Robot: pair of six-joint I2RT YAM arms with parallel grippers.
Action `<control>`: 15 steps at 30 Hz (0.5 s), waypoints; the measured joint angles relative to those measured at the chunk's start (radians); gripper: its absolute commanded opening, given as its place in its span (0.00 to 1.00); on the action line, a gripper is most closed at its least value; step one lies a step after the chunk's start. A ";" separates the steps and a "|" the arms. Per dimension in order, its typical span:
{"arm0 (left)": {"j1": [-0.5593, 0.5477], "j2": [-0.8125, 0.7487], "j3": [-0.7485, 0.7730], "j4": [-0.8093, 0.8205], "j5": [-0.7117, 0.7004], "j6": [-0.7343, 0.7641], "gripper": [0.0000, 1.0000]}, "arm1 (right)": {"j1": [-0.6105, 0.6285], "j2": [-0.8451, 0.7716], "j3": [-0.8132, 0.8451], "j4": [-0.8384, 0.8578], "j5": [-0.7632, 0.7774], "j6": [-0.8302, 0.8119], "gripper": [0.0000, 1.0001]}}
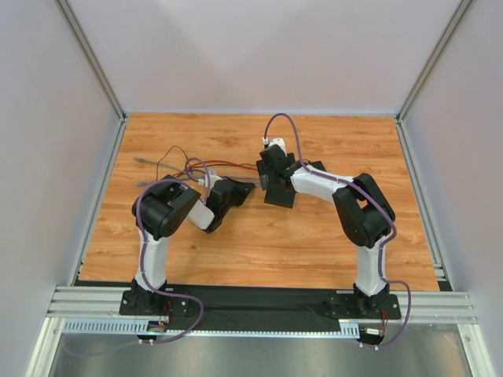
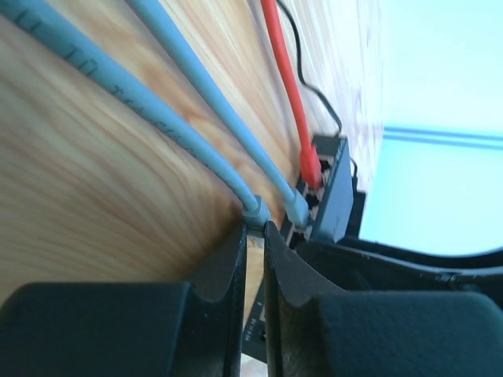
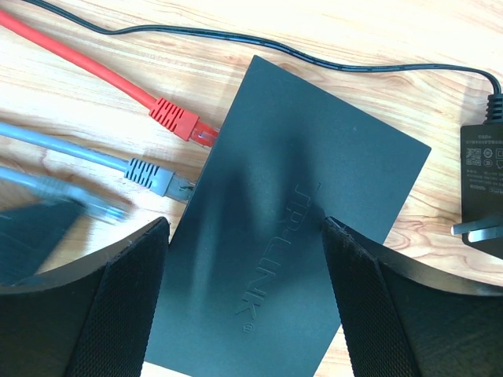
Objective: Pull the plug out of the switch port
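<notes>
The grey plug [image 3: 102,206] is clear of the switch's edge, so the robot's left gripper goes on pulling it away and lets go of it beside the loose cable ends [image 1: 142,184].
In the right wrist view the switch [image 3: 306,133], a flat black box, lies on the wood. A red plug [image 3: 185,124] and a grey plug [image 3: 153,177] sit in ports on its left edge. A second grey plug [image 3: 98,206] is blurred and a short way clear of that edge. My left gripper [image 2: 255,228] is shut on this plug's boot [image 2: 255,210]; the switch [image 2: 334,184] is just beyond. My right gripper [image 3: 244,224] is open, with both fingers spread over the switch's top. Its right fingertip [image 3: 334,232] seems to touch that top.
A small black power adapter [image 3: 483,184] lies right of the switch, its thin black cord [image 3: 236,35] running behind it. Loose cable ends [image 1: 161,161] trail toward the table's left. Grey walls and metal posts [image 1: 94,71] enclose the wooden table [image 1: 259,243].
</notes>
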 measured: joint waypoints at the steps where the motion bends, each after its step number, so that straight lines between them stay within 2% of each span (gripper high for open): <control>1: 0.009 -0.007 -0.008 0.000 -0.005 0.005 0.12 | -0.002 0.000 0.000 0.000 -0.001 0.002 0.80; 9: 0.029 -0.073 -0.064 -0.036 -0.040 0.060 0.12 | -0.008 -0.003 -0.008 0.014 -0.018 0.003 0.80; 15: 0.058 -0.282 -0.171 -0.203 -0.080 0.173 0.13 | -0.022 -0.003 -0.007 0.024 -0.033 0.003 0.80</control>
